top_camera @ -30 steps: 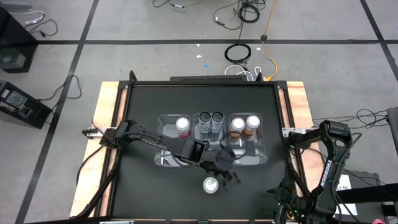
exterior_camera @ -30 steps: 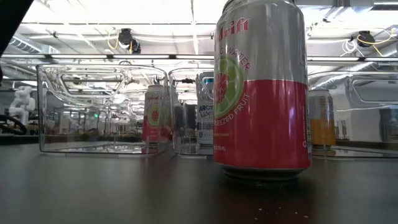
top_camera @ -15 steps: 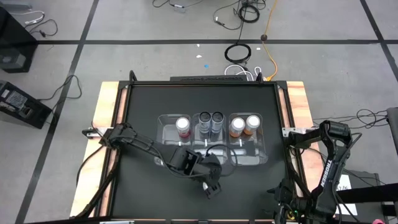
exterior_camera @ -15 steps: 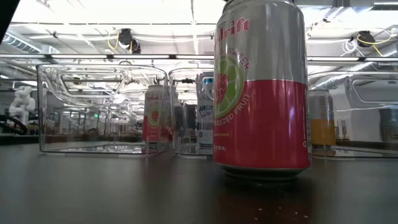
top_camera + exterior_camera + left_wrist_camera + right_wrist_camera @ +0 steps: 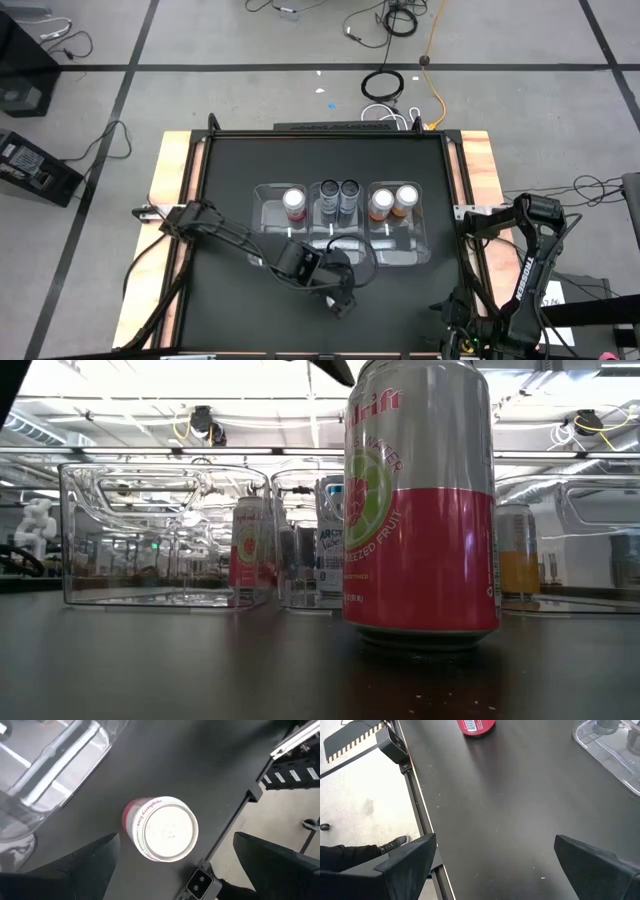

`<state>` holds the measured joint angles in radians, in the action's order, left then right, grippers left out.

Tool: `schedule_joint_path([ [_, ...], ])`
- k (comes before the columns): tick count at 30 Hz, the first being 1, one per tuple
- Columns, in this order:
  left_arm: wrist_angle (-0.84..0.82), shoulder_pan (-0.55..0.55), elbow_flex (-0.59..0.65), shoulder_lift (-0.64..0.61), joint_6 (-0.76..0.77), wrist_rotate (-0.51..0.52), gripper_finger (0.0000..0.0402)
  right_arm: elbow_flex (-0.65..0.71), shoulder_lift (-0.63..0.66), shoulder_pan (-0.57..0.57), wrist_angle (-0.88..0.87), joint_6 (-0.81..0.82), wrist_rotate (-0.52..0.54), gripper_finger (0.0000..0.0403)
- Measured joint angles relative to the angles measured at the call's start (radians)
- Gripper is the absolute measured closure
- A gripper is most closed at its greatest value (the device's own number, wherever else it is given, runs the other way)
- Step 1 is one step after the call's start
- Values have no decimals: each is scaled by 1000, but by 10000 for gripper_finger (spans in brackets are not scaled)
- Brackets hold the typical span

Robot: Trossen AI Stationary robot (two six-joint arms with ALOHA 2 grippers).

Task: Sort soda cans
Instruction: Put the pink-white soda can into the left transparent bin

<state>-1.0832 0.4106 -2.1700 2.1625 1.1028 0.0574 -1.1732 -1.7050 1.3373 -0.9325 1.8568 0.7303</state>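
I should keep lowering my left gripper, as the pink-and-silver can [image 5: 420, 520] stands upright in line with the open fingers, until they are on both sides of its silver part [image 5: 430, 435], and then close them.
A pink-and-silver can [image 5: 161, 834] stands upright on the black table near its near edge. It fills the low view [image 5: 420, 510]. My left gripper [image 5: 176, 836] hangs open right above it, one finger on each side of the silver top, apart from it. In the high view the left gripper [image 5: 340, 300] hides the can. One fingertip [image 5: 335, 368] shows beside the can's top in the low view. Another pink can [image 5: 293, 203], two white cans with black tops [image 5: 338, 190] and two orange cans [image 5: 393, 200] stand in clear bins. My right gripper [image 5: 495, 837] is open and waits over the table's right near corner.
Three clear plastic bins [image 5: 262, 255] stand side by side at the table's middle, just beyond the left gripper. The table's near edge with its frame [image 5: 260, 790] runs close to the can. The right arm [image 5: 522, 262] is folded at the right edge.
My left gripper has moved from just right of and beyond the loose pink can toward the near edge, until it stands over the can and hides it in the high view. It has then come down a little: a fingertip now shows beside the can's top in the low view.
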Motion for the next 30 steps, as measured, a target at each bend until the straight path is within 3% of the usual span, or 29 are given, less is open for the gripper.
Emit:
schedule_joint_path([
  [30, 27, 14, 0, 139, 72, -35, 2, 0, 0, 0, 1, -14, 0, 5],
])
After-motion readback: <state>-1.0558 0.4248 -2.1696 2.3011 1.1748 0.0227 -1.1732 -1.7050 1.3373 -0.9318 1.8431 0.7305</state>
